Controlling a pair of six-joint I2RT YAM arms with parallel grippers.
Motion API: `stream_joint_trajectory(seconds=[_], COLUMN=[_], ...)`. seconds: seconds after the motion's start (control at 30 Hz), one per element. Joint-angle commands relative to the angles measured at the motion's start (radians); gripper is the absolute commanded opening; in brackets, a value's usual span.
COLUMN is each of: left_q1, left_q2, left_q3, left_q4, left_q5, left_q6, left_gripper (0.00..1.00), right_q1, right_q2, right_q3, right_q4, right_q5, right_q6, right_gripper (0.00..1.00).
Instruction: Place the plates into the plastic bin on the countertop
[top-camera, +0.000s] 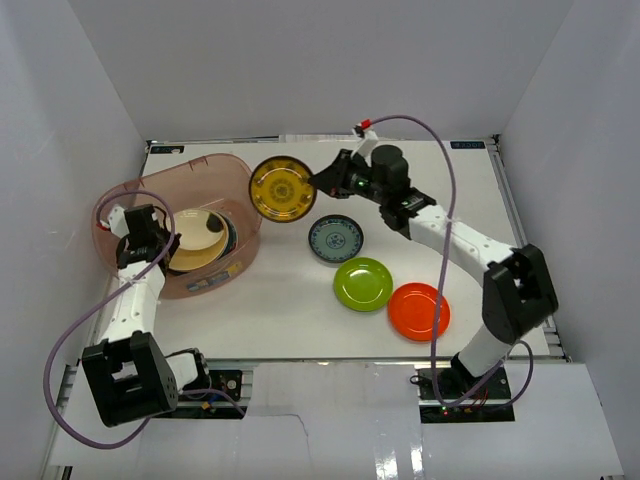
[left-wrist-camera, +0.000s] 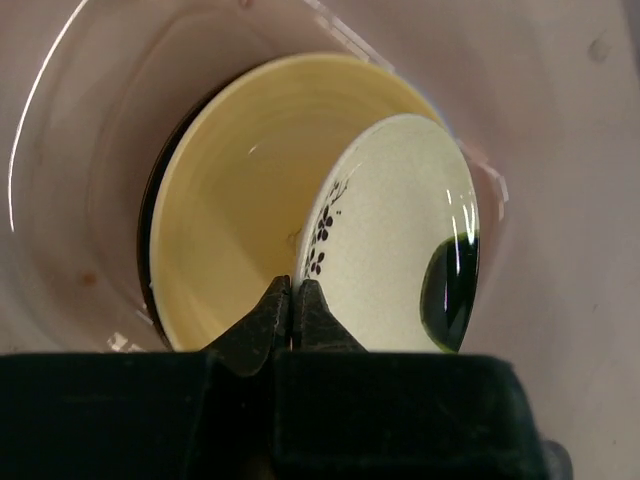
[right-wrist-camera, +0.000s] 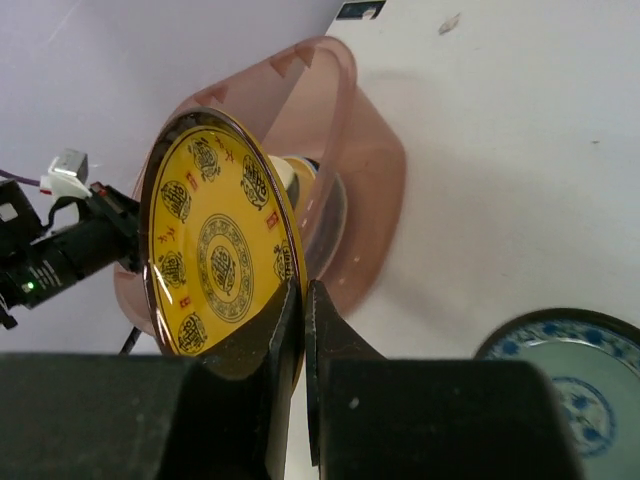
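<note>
The pale yellow plate is blocked by the tilted cream plate (top-camera: 199, 231). My left gripper should lay the cream plate down and move away before my right gripper lowers the yellow patterned plate (top-camera: 282, 188).
The pinkish-brown plastic bin (top-camera: 215, 172) stands at the far left of the white countertop (top-camera: 290, 310). My left gripper (left-wrist-camera: 293, 300) is inside the bin, shut on the rim of a cream plate with a dark flower sprig (left-wrist-camera: 395, 235), held tilted over a pale yellow plate (left-wrist-camera: 235, 200). My right gripper (right-wrist-camera: 303, 300) is shut on the rim of a yellow patterned plate (right-wrist-camera: 215, 240), also in the top view (top-camera: 281, 189), held nearly flat, face up, just right of the bin. A blue-and-white plate (top-camera: 335, 239), a green plate (top-camera: 363, 283) and an orange plate (top-camera: 419, 311) lie flat on the countertop.
White walls enclose the table on the left, back and right. The arm bases stand at the near edge. A purple cable (top-camera: 440, 160) loops over the right arm. The left arm's wrist shows in the right wrist view (right-wrist-camera: 60, 250) beside the bin.
</note>
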Motion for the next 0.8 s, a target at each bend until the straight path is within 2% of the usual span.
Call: stream_joint_trajectory(seconds=[0.0, 0.07, 0.1, 0.17, 0.2, 0.27, 0.33, 0.37, 0.57, 0.77], left_q1=[0.001, 0.001, 0.001, 0.001, 0.001, 0.001, 0.001, 0.001, 0.001, -0.039], left_q2=[-0.039, -0.059, -0.078, -0.107, -0.124, -0.173, -0.18, -0.173, -0.164, -0.18], left_q3=[-0.016, -0.014, -0.013, -0.004, -0.002, 0.009, 0.062, 0.087, 0.268, 0.294], left_q4=[0.013, 0.013, 0.013, 0.013, 0.016, 0.016, -0.011, -0.019, -0.042, -0.038], left_q5=[0.022, 0.024, 0.028, 0.031, 0.036, 0.041, 0.059, 0.07, 0.252, 0.437], left_q6=[-0.034, -0.034, -0.028, -0.013, -0.011, -0.013, -0.023, -0.028, -0.027, 0.009], left_gripper=[0.07, 0.13, 0.28, 0.49, 0.67, 0.8, 0.88, 0.89, 0.89, 0.88], right_q1=[0.096, 0.13, 0.157, 0.182, 0.204, 0.23, 0.263, 0.276, 0.395, 0.451], right_q2=[0.135, 0.24, 0.279, 0.386, 0.424, 0.524, 0.59, 0.647, 0.805, 0.899], right_q3=[0.208, 0.305, 0.396, 0.486, 0.536, 0.669, 0.758, 0.83, 0.973, 1.048], right_q4=[0.023, -0.017, -0.046, -0.077, -0.098, -0.15, -0.201, -0.209, -0.193, -0.189], right_q5=[0.076, 0.125, 0.135, 0.175, 0.183, 0.232, 0.243, 0.261, 0.392, 0.435], right_q6=[-0.005, -0.029, -0.032, -0.042, -0.043, -0.064, -0.074, -0.092, -0.161, -0.172], right_gripper=[0.08, 0.08, 0.08, 0.08, 0.08, 0.08, 0.08, 0.08, 0.08, 0.09])
